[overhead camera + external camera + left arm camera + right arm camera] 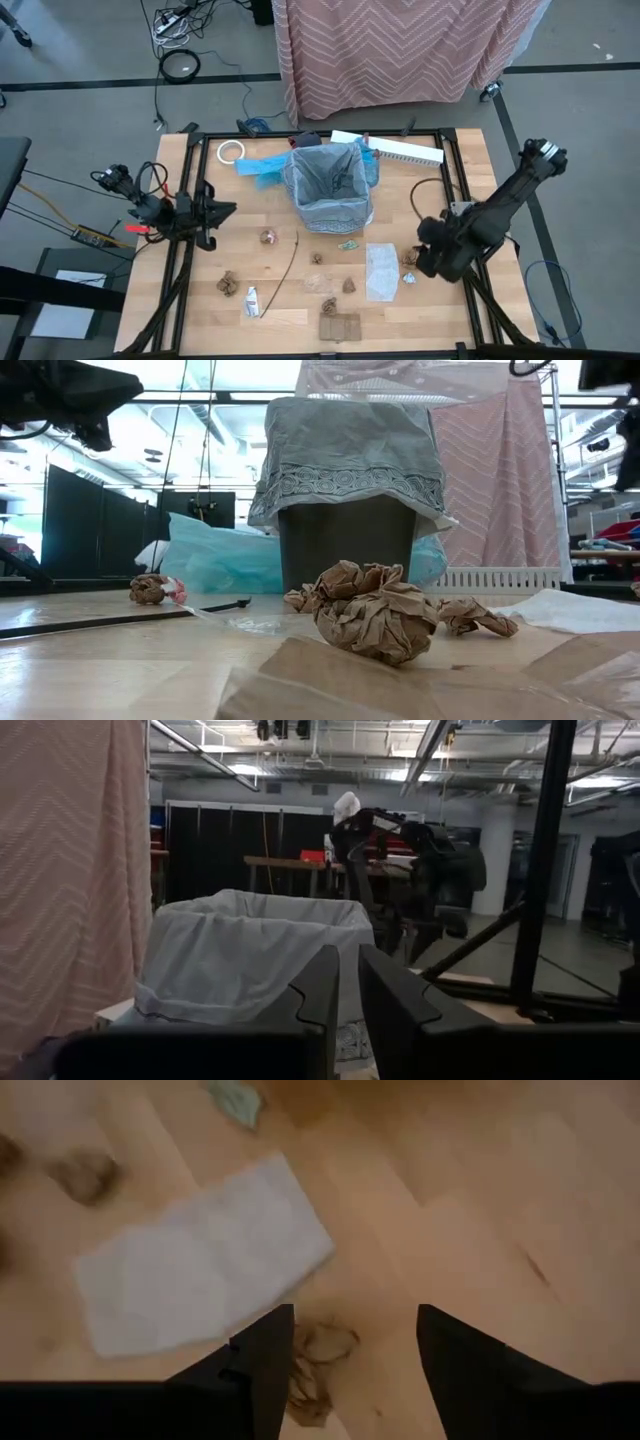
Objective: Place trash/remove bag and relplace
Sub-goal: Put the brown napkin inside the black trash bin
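Note:
The brown wad (409,258) will stay bunched up in one clump when I lift it, because it is scrunched into creased, curled folds (316,1365).
The bag (330,178), a grey wrinkly liner, lines a dark bin (345,540) at the table's middle, its rim folded over the bin's top. Trash lies on the near half: brown paper wads (268,237) (375,610), a thin stick (286,262), a white tube (252,300), a cardboard square (339,326) and a clear wrapper (381,270). My right gripper (350,1320) hangs open over the table's right part, tilted down, with a brown wad (315,1365) on the table below its fingers. My left gripper (348,990) stays at the left edge, pointing level at the bin with a narrow gap between its fingers.
A bright blue bag (262,168) lies behind the bin on the left, beside a white tape roll (231,151). A white slotted bar (400,150) lies at the far right. A small green scrap (348,244) sits near the bin's base. A pink cloth (400,50) hangs beyond the far edge.

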### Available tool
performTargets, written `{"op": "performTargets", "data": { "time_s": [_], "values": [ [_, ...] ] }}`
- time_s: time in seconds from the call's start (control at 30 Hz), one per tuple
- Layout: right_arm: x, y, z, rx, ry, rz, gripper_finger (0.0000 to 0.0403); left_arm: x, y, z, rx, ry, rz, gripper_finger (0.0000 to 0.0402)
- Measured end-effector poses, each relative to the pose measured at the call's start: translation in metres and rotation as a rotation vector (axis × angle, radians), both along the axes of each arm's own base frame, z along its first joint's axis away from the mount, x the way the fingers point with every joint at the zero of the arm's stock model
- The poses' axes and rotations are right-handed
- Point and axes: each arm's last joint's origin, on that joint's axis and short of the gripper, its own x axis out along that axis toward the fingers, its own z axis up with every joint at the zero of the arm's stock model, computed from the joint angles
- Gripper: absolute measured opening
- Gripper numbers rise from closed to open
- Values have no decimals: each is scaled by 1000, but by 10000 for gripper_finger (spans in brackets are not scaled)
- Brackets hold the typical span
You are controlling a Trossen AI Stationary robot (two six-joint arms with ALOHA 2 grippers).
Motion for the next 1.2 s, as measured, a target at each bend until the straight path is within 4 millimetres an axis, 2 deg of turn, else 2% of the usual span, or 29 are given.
{"op": "performTargets", "data": {
  "time_s": [0.17, 0.37, 0.8, 0.97, 1.2],
  "values": [
    [8, 13, -24, -19, 168, 31, 199, 2, -2, -5, -4, 41, -36, 59],
    [15, 20, -41, -92, 251, 52, 234, 2, -2, -9, -33, 63, -47, 68],
    [22, 28, -52, -38, 255, -20, 304, 3, -3, -13, -95, 92, -69, 72],
    [27, 34, -57, -1, 243, -16, 308, 3, -4, -14, -94, 93, -96, 72],
    [31, 39, -74, -52, 303, -16, 305, 3, -4, -14, -93, 95, -97, 72]
  ]
}}
